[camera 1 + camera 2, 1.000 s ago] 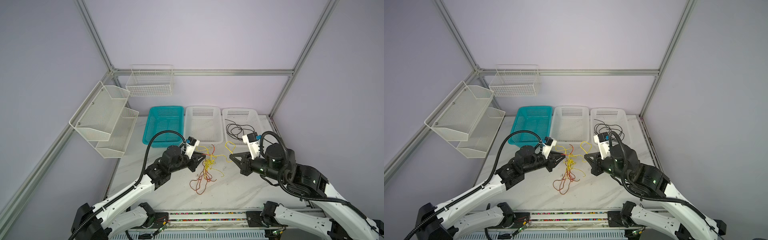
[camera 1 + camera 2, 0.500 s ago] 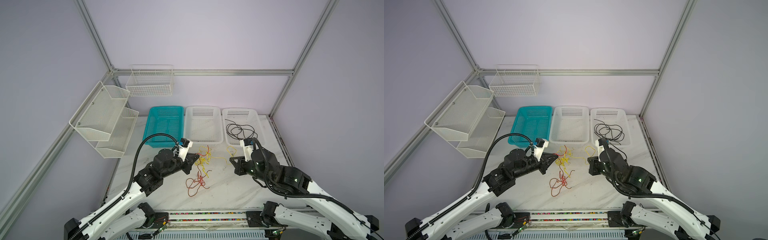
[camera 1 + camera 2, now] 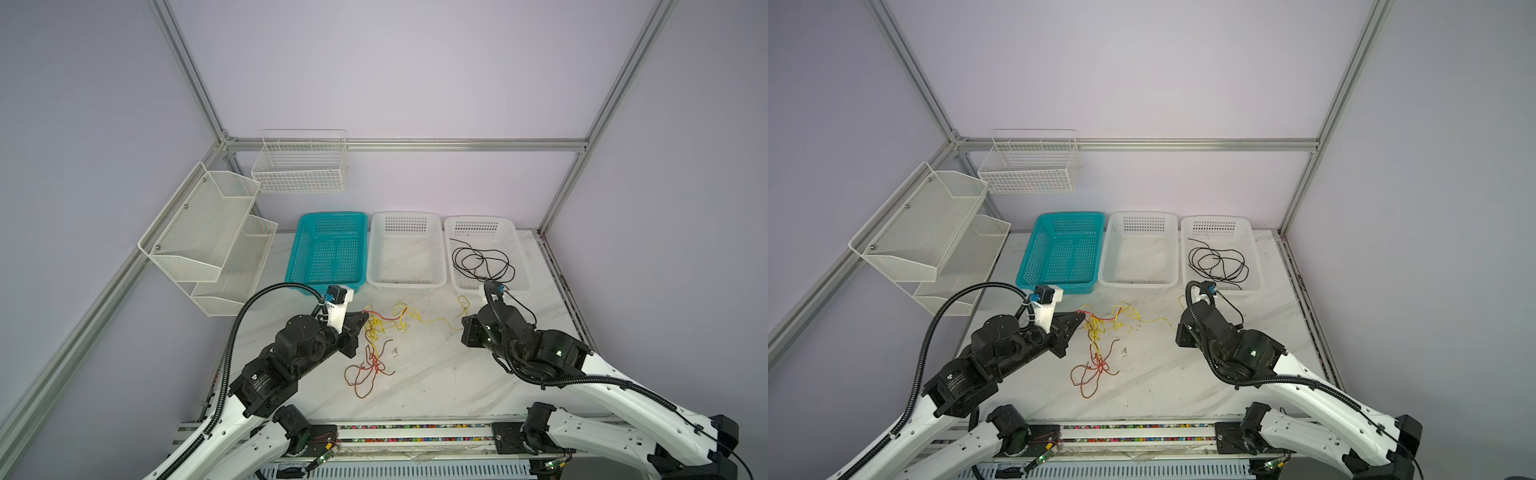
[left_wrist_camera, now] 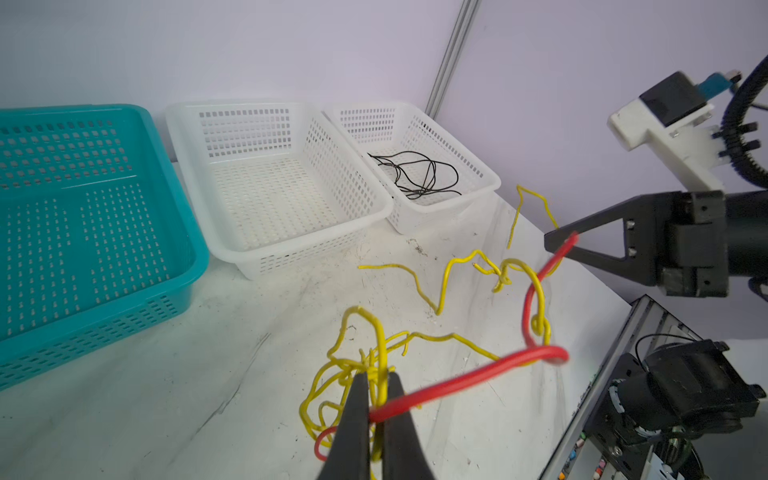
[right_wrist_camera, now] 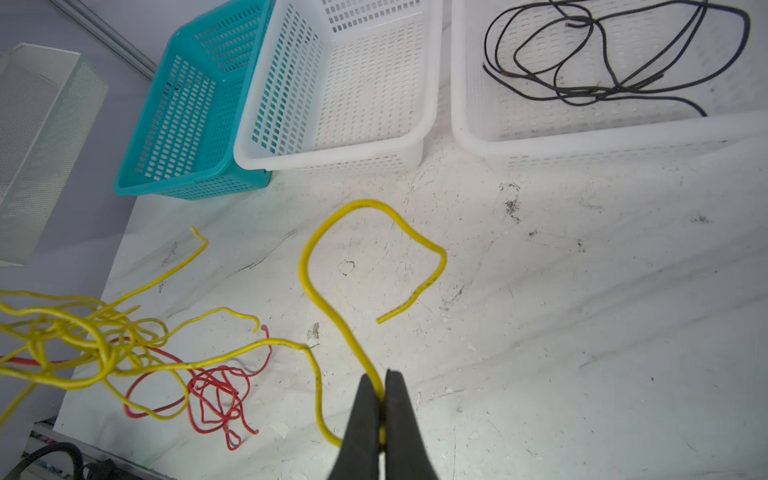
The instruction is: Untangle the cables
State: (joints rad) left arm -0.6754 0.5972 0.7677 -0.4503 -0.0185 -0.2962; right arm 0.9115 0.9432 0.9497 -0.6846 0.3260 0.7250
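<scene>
My left gripper should open and reach for the yellow cable running to my right gripper (image 3: 433, 321), because my left gripper is pinching the red and yellow cables together (image 4: 381, 393).
The cables lie mid-table. A yellow tangle (image 3: 376, 328) and red-orange loops (image 3: 365, 374) are knotted together, and a black cable (image 3: 482, 262) lies coiled in the right white basket (image 3: 478, 219). In the left wrist view my left gripper (image 4: 378, 384) is shut on a red strand (image 4: 465, 376) and a yellow strand at the tangle; in both top views it (image 3: 365, 318) sits at the tangle's left edge. My right gripper (image 5: 382, 384) is shut on a single yellow strand (image 5: 309, 270), right of the tangle (image 3: 462, 332). That strand runs from it to the tangle.
Three baskets stand in a row at the back: teal (image 3: 332, 215), white (image 3: 405, 215) and the right white one. A mesh shelf (image 3: 208, 232) hangs on the left wall and a wire basket (image 3: 299, 162) on the back wall. A small smudge marks the tabletop by the cables.
My left gripper has shut on the tangle and drawn it leftward. The right arm has dropped lower, still holding its yellow strand, which now stretches out between the two.
</scene>
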